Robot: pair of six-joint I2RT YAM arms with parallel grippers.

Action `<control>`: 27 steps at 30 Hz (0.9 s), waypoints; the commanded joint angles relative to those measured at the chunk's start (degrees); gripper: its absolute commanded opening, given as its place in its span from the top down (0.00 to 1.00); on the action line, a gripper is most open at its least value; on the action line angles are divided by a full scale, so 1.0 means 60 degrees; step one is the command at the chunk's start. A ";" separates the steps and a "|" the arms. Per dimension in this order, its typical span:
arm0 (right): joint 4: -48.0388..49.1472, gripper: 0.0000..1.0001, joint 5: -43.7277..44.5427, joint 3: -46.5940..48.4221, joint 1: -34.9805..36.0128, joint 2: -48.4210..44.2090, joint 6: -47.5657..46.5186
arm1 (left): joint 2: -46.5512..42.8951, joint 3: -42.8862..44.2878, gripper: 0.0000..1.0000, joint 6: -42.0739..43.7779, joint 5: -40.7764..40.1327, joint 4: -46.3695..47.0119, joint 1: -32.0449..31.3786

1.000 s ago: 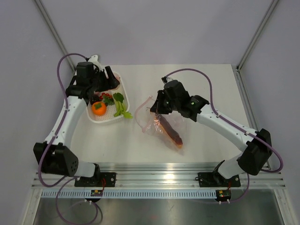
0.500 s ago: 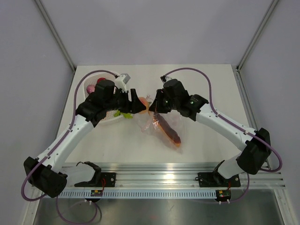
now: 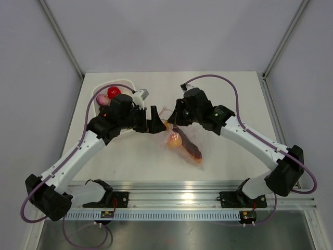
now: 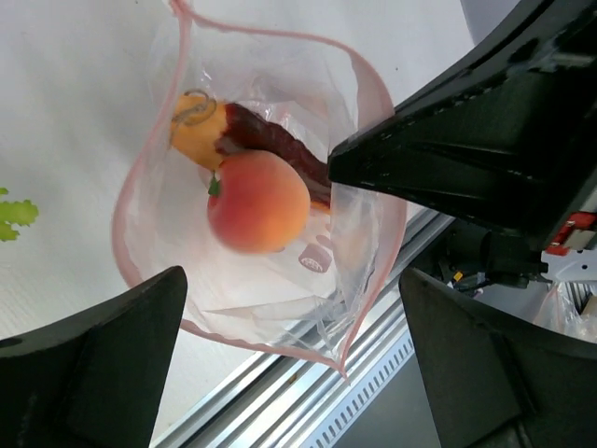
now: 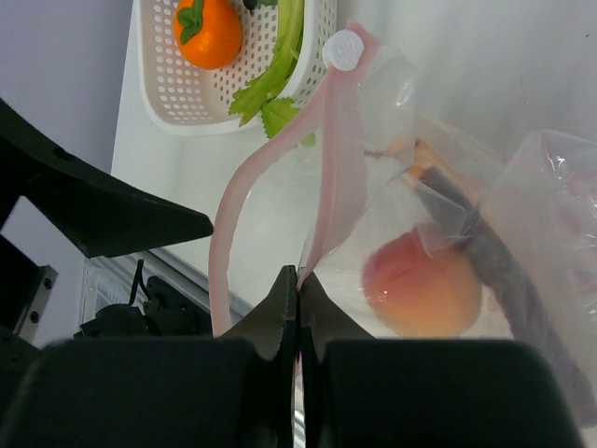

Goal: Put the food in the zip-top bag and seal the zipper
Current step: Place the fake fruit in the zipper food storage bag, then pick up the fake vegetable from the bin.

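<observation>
The robot's left gripper is empty with the peach inside the bag, so it should keep going to the basket and close on the celery stalk.
The clear zip-top bag lies mid-table with its mouth held open. My right gripper is shut on the bag's mouth edge by the pink zipper strip; it also shows in the top view. My left gripper is open and empty just above the mouth, as the top view shows. A peach is inside the bag, blurred, and shows in the other views. A long, dark sweet potato with orange ends lies deeper in the bag.
The white slotted basket stands at the left, holding a persimmon and a celery stalk. A red tomato and a purple onion show at its far end. The left arm crosses over the basket.
My left arm swung from the basket to the bag carrying the peach, then opened. The peach has dropped into the bag. My right gripper kept hold of the bag's edge.
</observation>
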 commanded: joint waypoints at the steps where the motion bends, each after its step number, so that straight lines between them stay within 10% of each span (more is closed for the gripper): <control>1: 0.0500 0.99 0.0054 0.0341 0.0092 -0.0324 0.0005 | -0.0321 0.1056 0.01 0.0551 -0.0450 -0.0435 -0.0033; 18: 0.0427 0.99 0.0259 -0.0303 0.0092 -0.1056 -0.0111 | 0.2035 0.2739 0.01 0.0698 -0.2806 -0.1036 0.3014; 27: 0.0441 0.98 0.0230 -0.0581 0.0092 -0.1305 -0.0199 | 0.4890 0.4059 0.34 0.0684 -0.4685 -0.1023 0.3627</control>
